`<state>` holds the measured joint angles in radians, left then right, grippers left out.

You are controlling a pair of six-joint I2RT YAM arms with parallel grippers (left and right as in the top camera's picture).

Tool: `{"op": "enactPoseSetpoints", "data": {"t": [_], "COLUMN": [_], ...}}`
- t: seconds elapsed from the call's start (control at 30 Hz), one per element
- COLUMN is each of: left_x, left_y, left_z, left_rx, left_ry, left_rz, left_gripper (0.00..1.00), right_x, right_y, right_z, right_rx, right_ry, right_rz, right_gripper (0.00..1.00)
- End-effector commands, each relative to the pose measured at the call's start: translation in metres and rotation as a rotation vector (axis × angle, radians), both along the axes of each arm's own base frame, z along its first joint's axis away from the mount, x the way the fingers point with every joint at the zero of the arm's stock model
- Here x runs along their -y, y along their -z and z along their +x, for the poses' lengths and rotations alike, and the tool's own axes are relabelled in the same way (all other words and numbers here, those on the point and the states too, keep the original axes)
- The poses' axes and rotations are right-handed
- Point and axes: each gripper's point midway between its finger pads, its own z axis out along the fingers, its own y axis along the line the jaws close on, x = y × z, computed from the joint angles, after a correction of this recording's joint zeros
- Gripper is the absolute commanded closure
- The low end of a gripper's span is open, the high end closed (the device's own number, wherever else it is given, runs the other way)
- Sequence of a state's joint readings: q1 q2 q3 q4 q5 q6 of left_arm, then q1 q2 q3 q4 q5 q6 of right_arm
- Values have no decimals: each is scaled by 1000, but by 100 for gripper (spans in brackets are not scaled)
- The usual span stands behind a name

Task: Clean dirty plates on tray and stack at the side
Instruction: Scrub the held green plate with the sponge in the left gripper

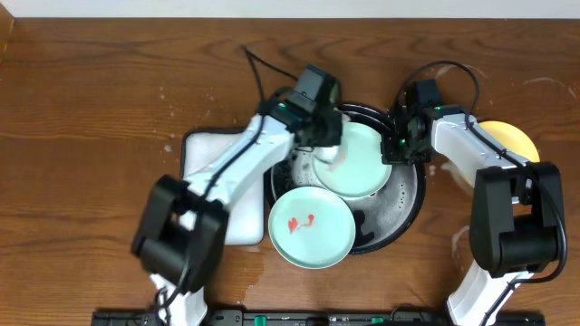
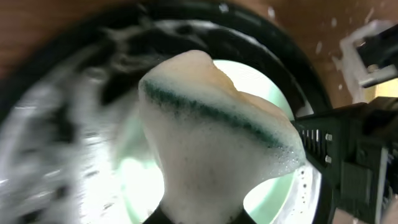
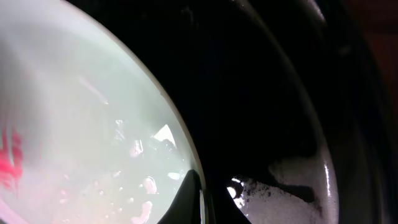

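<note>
My left gripper should wipe back across the plate's middle [image 1: 352,164], because the sponge is at the far plate's rim while a red smear [image 1: 338,160] shows on the plate.
The black tray [image 1: 410,201] holds two mint-green plates. The far plate [image 1: 367,163] is soapy, with a red smear near its left edge. My left gripper [image 1: 328,145] is shut on a foamy sponge [image 2: 211,143] and holds it above that plate [image 2: 261,81]. My right gripper [image 1: 396,145] is shut on the plate's right rim [image 3: 93,124]. The near mint plate [image 1: 313,228] has red smears and overhangs the tray's front edge. The yellow plate [image 1: 507,138] lies on the wooden table [image 1: 91,91] at the right, partly hidden by my right arm.
A white rectangular tray [image 1: 208,149] lies left of the black tray, under my left arm. Soap splashes mark the wood near the yellow plate and left of the white tray. Foam covers the black tray's floor [image 3: 273,193].
</note>
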<state>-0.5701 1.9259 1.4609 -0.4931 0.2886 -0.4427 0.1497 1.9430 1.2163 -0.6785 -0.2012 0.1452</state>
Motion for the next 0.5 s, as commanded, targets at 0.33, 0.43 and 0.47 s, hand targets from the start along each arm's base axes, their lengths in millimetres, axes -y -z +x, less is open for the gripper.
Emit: {"op": "enactPoseSetpoints", "data": {"t": [0.33,0.43,0.47], "left_x": [-17,-50,-60], "left_y": [125,120,118], "left_z": [-14,1,4], "left_rx": [-69,6,22], "left_ry": [-35,-52,-59], "left_rz": [375,538,586], "left_gripper": [93,93,93], "right_x": [-5,-5,-5], "right_y": [23,23,23], "right_z": [-27,-27,-27], "right_rx": [-100,-100,-100], "right_ry": [-10,-10,-10], "right_rz": [-24,-24,-24], "right_gripper": [99,99,99]}}
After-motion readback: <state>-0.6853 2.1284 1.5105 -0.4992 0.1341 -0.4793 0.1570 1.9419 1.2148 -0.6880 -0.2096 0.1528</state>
